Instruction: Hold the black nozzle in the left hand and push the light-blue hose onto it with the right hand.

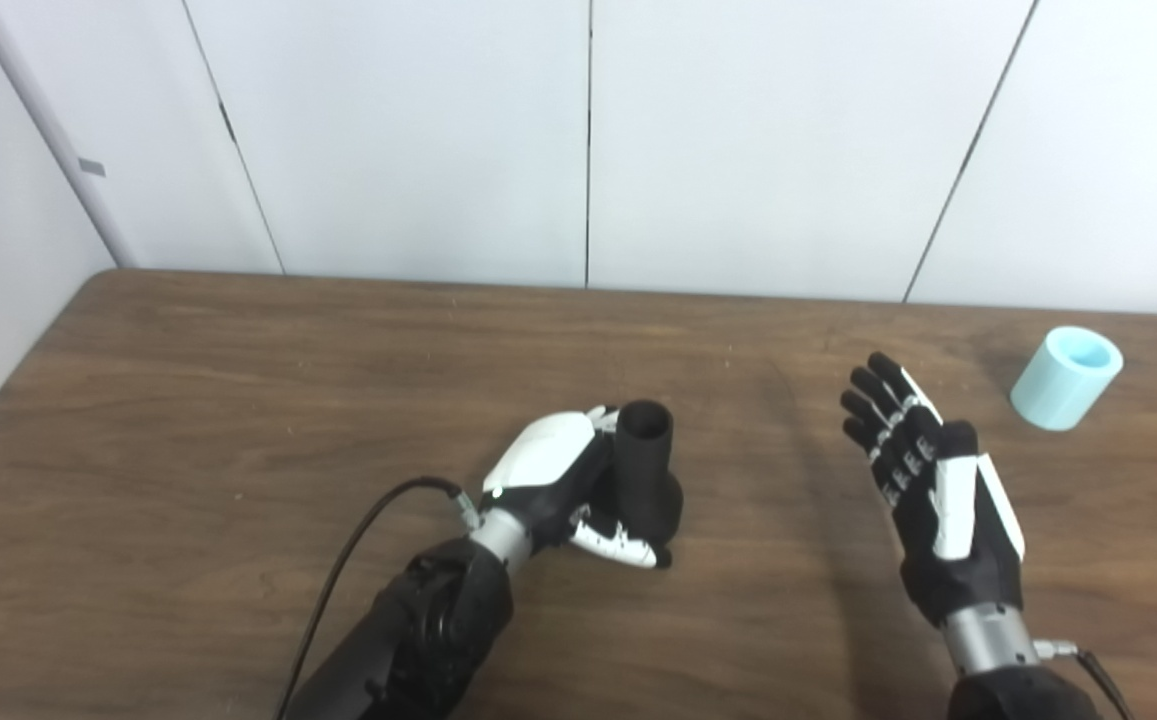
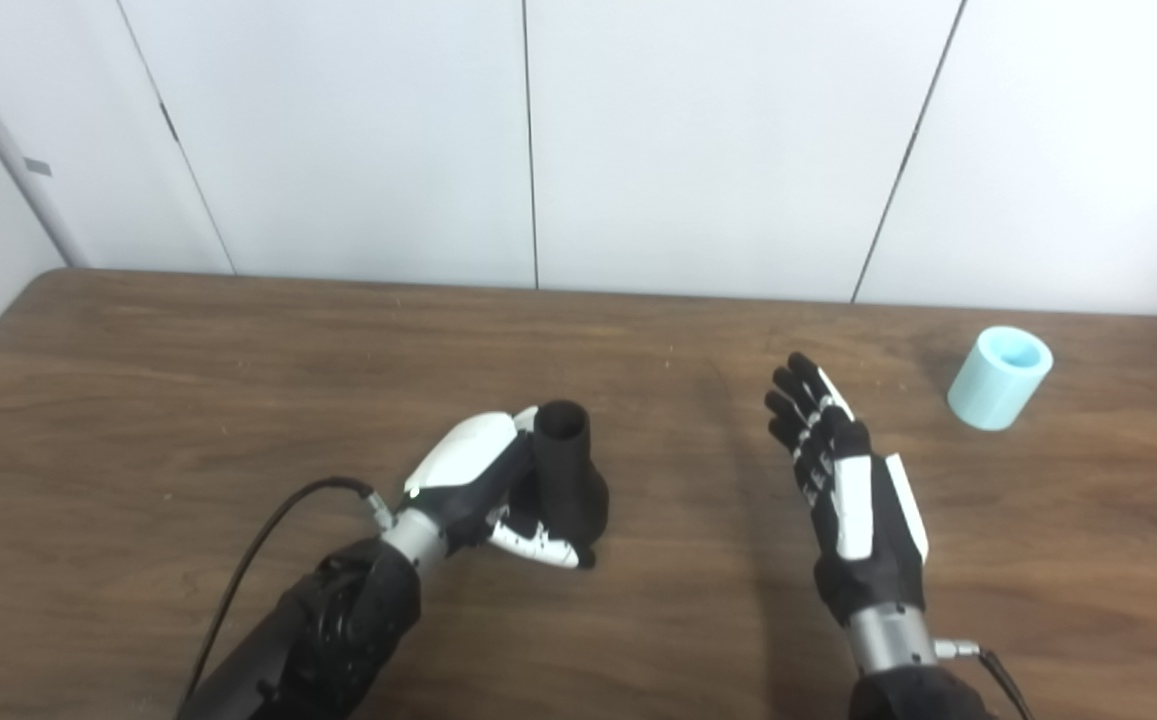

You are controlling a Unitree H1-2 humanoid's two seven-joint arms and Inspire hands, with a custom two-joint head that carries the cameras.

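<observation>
I expect the light-blue hose (image 1: pixel 1063 380) to slip over the nozzle's neck and stop above the nozzle's base when I push, because the black nozzle widens (image 1: pixel 660 486) below its neck.
The black nozzle (image 1: pixel 650 468) stands upright on the brown table (image 1: pixel 238 400), its open narrow end up and its wider base on the wood. My left hand (image 1: pixel 563 480) is wrapped around it from the left, thumb across the front of the base. The light-blue hose piece (image 1: pixel 1066 377), a short open cylinder, stands upright at the far right of the table. My right hand (image 1: pixel 923 470) hovers open between nozzle and hose, fingers stretched out and pointing away, a clear gap short of the hose.
White wall panels (image 1: pixel 588 140) rise right behind the table's far edge. A black cable (image 1: pixel 348 560) loops from my left wrist over the wood. Bare tabletop stretches to the left and between the two hands.
</observation>
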